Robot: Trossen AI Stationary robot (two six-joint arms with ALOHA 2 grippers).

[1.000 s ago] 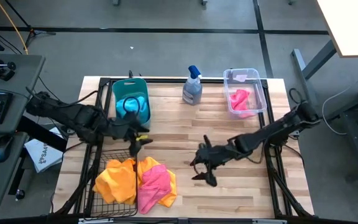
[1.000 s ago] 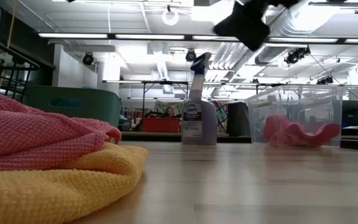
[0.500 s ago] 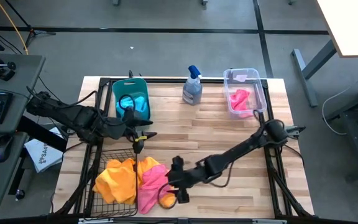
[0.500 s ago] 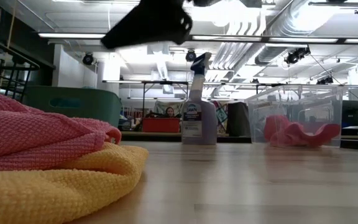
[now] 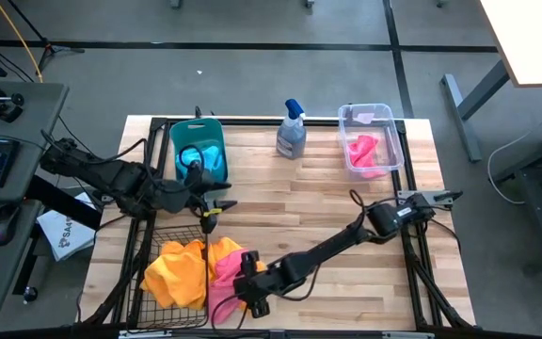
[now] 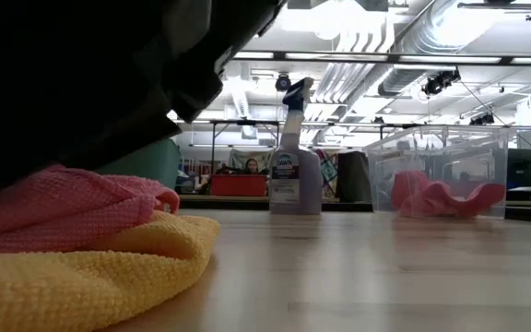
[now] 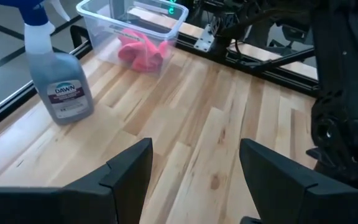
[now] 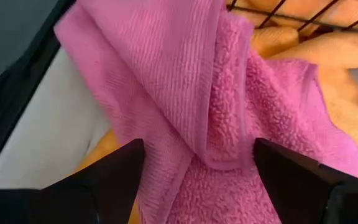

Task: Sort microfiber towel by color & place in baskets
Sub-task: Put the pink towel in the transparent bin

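Note:
The pink towel lies on the orange-yellow towel, so next my right gripper moves the pink one to the clear bin (image 5: 369,141) before I take the orange-yellow one.
A pink microfiber towel (image 5: 222,275) lies bunched on an orange-yellow towel (image 6: 90,277) beside the black wire-mesh basket (image 5: 149,299), which holds more orange-yellow towels (image 5: 172,273). My right gripper (image 8: 197,180) is open and low over the pink towel, one finger on each side of its raised fold (image 8: 210,106). In the low view it fills the upper left as a dark mass (image 6: 90,83). My left gripper (image 5: 216,203) hovers open near the teal tub (image 5: 199,151), which holds a blue towel. The clear bin (image 5: 370,151) holds a pink towel (image 7: 138,50). My right gripper comes slanting down from the table's right side over the pink towel's raised fold (image 8: 197,143). The fold stands between the open fingers (image 8: 114,177). I cannot tell whether they touch the cloth. The towel lies slack on the yellow towel beneath.
A spray bottle (image 5: 291,132) with a blue trigger stands at the far edge between the tub and the clear bin. Bare wood lies across the table's middle (image 5: 327,202). My right arm (image 5: 337,243) stretches low across the near half.
My right gripper has swept from the table's middle toward the near left and down to the pink towel, rolling as it went and staying open. The towels have not moved.

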